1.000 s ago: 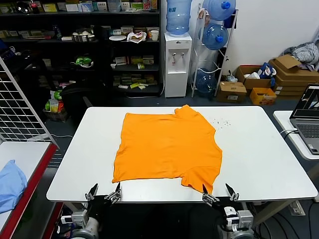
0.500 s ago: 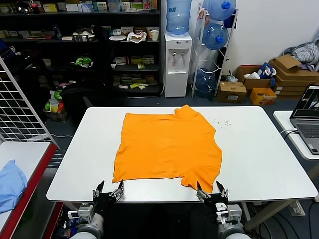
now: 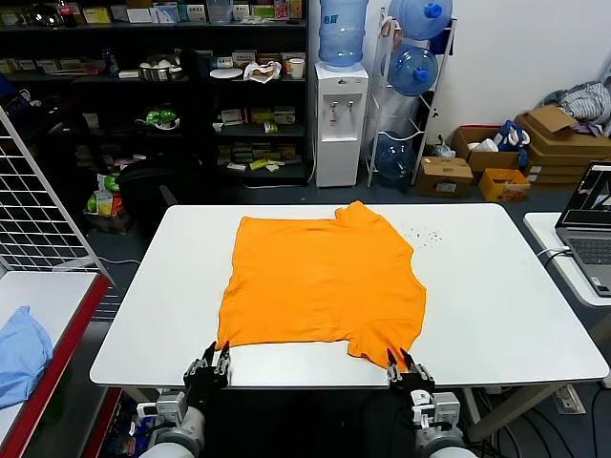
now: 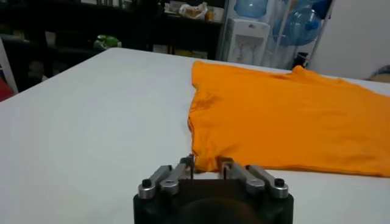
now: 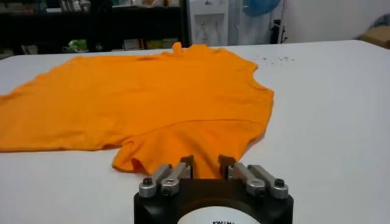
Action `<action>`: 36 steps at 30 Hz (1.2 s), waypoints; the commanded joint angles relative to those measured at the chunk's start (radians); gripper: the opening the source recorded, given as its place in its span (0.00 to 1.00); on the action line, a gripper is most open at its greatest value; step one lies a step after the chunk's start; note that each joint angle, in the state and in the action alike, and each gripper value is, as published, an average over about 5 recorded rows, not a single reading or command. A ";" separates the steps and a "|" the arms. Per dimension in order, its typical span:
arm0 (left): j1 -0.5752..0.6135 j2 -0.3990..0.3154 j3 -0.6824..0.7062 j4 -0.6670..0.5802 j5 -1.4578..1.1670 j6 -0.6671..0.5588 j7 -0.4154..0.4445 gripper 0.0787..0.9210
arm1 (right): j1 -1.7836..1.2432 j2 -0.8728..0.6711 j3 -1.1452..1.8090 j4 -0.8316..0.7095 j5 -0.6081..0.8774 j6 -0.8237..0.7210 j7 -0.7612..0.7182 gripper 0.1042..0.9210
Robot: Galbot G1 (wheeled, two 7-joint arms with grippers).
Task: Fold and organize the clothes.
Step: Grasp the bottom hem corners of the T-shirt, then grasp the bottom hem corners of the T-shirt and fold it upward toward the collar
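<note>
The near sleeve (image 3: 382, 339) angles inward and has a crease, so the robot's right gripper should pull the sleeve tip (image 3: 384, 361) toward the table's front edge before it folds the shirt over.
The orange T-shirt (image 3: 325, 281) lies spread flat on the white table (image 3: 496, 286), plain side up, with no lettering showing. My left gripper (image 3: 214, 361) is at the table's front edge. Its fingers are open on either side of the shirt's near left corner (image 4: 204, 159). My right gripper (image 3: 399, 363) is at the front edge too. Its fingers are open around the tip of the near right sleeve (image 5: 204, 155). The shirt also shows in the left wrist view (image 4: 286, 122) and the right wrist view (image 5: 152, 91).
A light blue cloth (image 3: 19, 353) lies on a red-edged side table at the left. A laptop (image 3: 592, 229) sits on another table at the right. Small specks (image 3: 425, 234) lie on the table to the right of the shirt's far end. Shelves and a water dispenser stand behind.
Both grippers have moved inward and forward along the front edge to the shirt's near corners. Their fingers have narrowed around the fabric. The shirt has not moved.
</note>
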 commanded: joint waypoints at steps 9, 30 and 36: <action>0.035 0.025 0.005 -0.069 -0.023 -0.005 -0.022 0.02 | -0.072 -0.041 -0.009 0.079 0.022 0.014 0.012 0.02; 0.272 0.141 -0.021 -0.371 -0.127 0.010 -0.085 0.02 | -0.408 -0.167 0.045 0.296 0.104 0.136 0.110 0.02; 0.161 0.182 -0.043 -0.348 -0.218 0.020 -0.083 0.02 | -0.231 -0.171 0.045 0.298 0.151 0.098 0.142 0.02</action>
